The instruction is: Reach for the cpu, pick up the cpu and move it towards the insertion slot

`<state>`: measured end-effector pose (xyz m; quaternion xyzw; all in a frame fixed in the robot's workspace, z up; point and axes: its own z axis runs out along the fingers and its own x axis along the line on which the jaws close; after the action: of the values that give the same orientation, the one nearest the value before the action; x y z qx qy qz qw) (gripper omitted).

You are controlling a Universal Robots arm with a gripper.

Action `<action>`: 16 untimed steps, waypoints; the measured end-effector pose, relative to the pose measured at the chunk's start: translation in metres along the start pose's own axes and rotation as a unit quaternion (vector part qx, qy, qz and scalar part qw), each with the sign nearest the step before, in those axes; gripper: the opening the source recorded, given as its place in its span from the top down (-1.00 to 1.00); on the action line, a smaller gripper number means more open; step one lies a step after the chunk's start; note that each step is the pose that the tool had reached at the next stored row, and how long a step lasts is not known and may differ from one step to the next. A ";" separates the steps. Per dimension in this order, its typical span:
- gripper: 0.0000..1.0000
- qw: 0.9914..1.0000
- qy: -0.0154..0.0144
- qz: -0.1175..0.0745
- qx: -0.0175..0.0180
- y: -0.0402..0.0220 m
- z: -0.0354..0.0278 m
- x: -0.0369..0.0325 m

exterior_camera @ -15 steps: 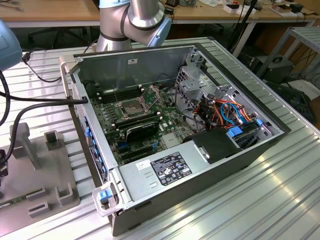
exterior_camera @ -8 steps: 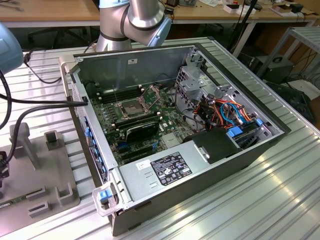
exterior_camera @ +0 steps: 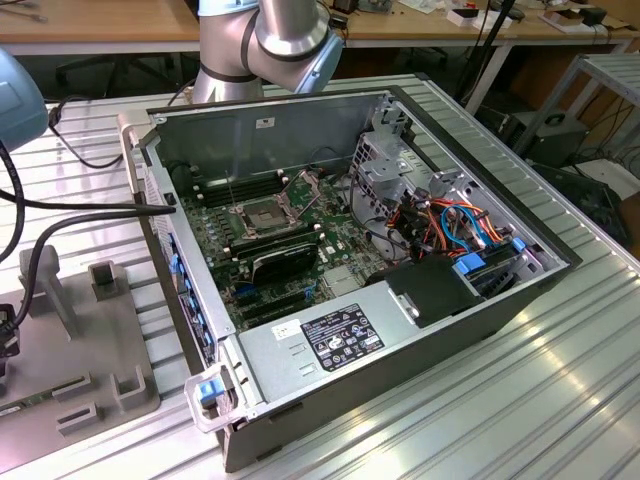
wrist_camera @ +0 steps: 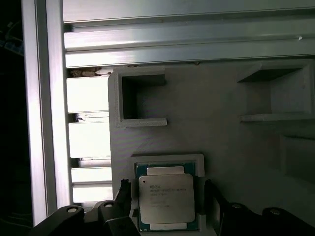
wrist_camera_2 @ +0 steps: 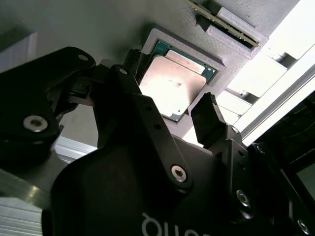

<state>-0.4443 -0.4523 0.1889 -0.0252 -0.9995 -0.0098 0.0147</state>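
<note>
My gripper will bring the cpu (wrist_camera: 166, 198) straight up and free when I lift, and the fixture will stay in place, because the pocket's shallow rim (wrist_camera: 200, 176) has gaps at the sides.
The cpu (wrist_camera: 166, 199) (wrist_camera_2: 172, 86) is a pale silvery square chip on a green board. It lies flat in a shallow square pocket of the grey plastic fixture (wrist_camera: 221, 132) (exterior_camera: 80, 350). In both wrist views my gripper (wrist_camera: 167, 204) (wrist_camera_2: 170, 105) is open just above the chip, with one black finger (wrist_camera: 124, 196) on each side and a small gap between each finger and the chip's edges. The insertion slot (exterior_camera: 258, 213), a square socket with a shiny metal frame, sits on the motherboard inside the open computer case, well toward the exterior view's right of the fixture.
The open computer case (exterior_camera: 470, 300) lies on a ribbed aluminium table (exterior_camera: 560, 400), with high side walls around the motherboard. A black block (exterior_camera: 285, 258) sits beside the socket. The fixture carries upright posts (exterior_camera: 105, 280) and other pockets (wrist_camera: 140, 98). Black cables (exterior_camera: 60, 205) run over the table.
</note>
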 end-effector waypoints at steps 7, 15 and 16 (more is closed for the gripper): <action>-0.22 1.000 0.000 0.000 0.000 0.0000 0.0000 0.0000; -0.22 1.000 0.000 -0.009 -0.002 0.0008 0.0003 -0.0004; -0.22 1.000 0.000 -0.012 -0.004 0.0010 0.0009 -0.0003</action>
<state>-0.4441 -0.4513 0.1880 -0.0132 -0.9997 -0.0145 0.0149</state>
